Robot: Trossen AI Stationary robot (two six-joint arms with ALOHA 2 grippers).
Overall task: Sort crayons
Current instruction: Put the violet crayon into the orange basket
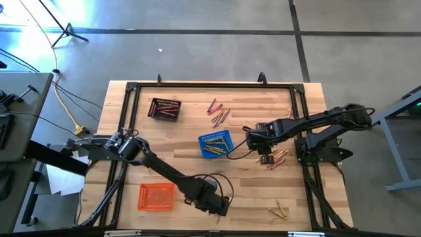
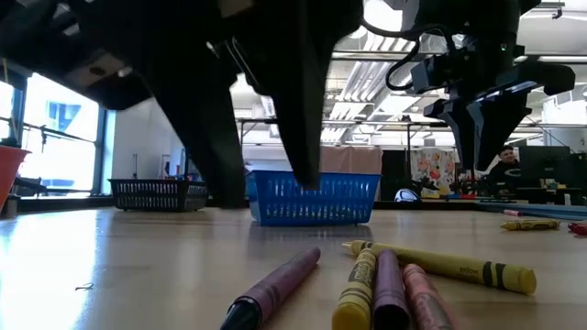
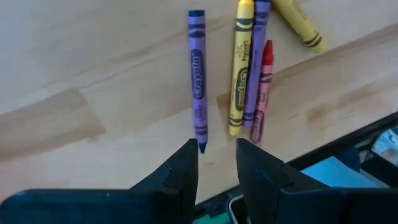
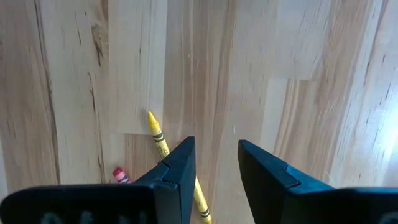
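Note:
My left gripper is lowering. Wood shows between the first purple crayon and the yellow one, so I'll continue until its fingers straddle that purple crayon's tip end.
A cluster of crayons lies flat on the table near its front edge: a purple crayon, a yellow one, a second purple, a red one and another yellow. My left gripper hangs open just above them, with the first purple crayon's tip right before the gap. My right gripper is open and points down over the table right of the blue basket. A yellow crayon and a red tip lie on the wood beneath it.
A black basket stands at the far left and an orange basket at the near left. More crayons lie at the far middle, beside my right gripper and at the near right. A black frame borders the table.

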